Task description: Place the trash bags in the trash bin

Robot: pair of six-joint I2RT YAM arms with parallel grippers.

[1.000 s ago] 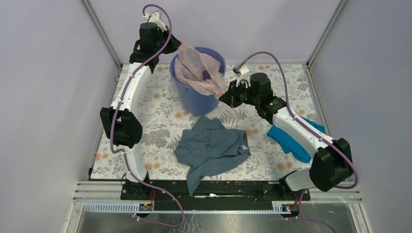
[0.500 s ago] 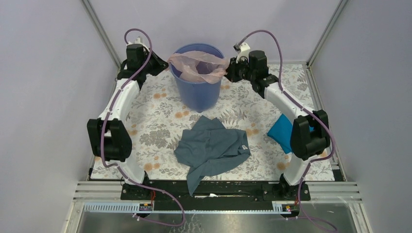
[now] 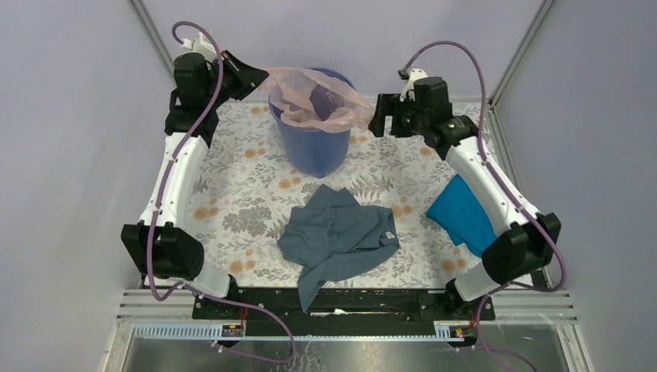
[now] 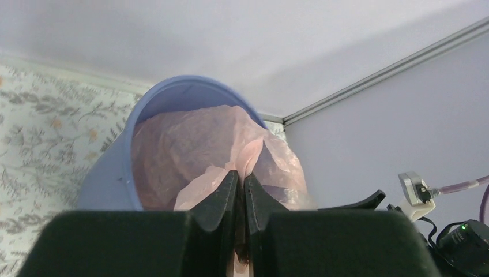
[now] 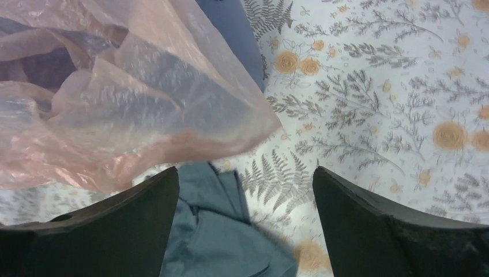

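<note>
Next, my right gripper pinches the flap's edge (image 3: 365, 123) and holds it, because the trash bag's flap (image 3: 347, 116) hangs loose over the trash bin's rim, far from my left gripper's hold.
The trash bin (image 3: 314, 147) is a round blue tub at the back middle of the table. The pale pink trash bag (image 3: 318, 97) lies stretched across its mouth, partly sunk inside, with a flap hanging over the right rim. My left gripper (image 3: 259, 76) is at the bin's upper left, shut on the bag's left edge. In the left wrist view the pink film (image 4: 196, 144) is pinched between my nearly touching fingers (image 4: 241, 176), in front of the bin (image 4: 109, 179). My right gripper (image 3: 377, 116) hangs open just right of the bin, apart from the bag (image 5: 115, 98), with nothing between its jaws (image 5: 245, 173).
A grey-blue garment (image 3: 337, 236) lies crumpled in the middle of the floral table cover (image 3: 248, 178) and shows below my right jaws (image 5: 213, 242). A turquoise cloth (image 3: 461, 213) lies under my right arm. Grey walls and metal posts close in the back and sides.
My right gripper has opened and let go of the bag's right edge, backing off to the right. My left gripper pulled the bag's left edge up and leftward, spreading it over the bin.
</note>
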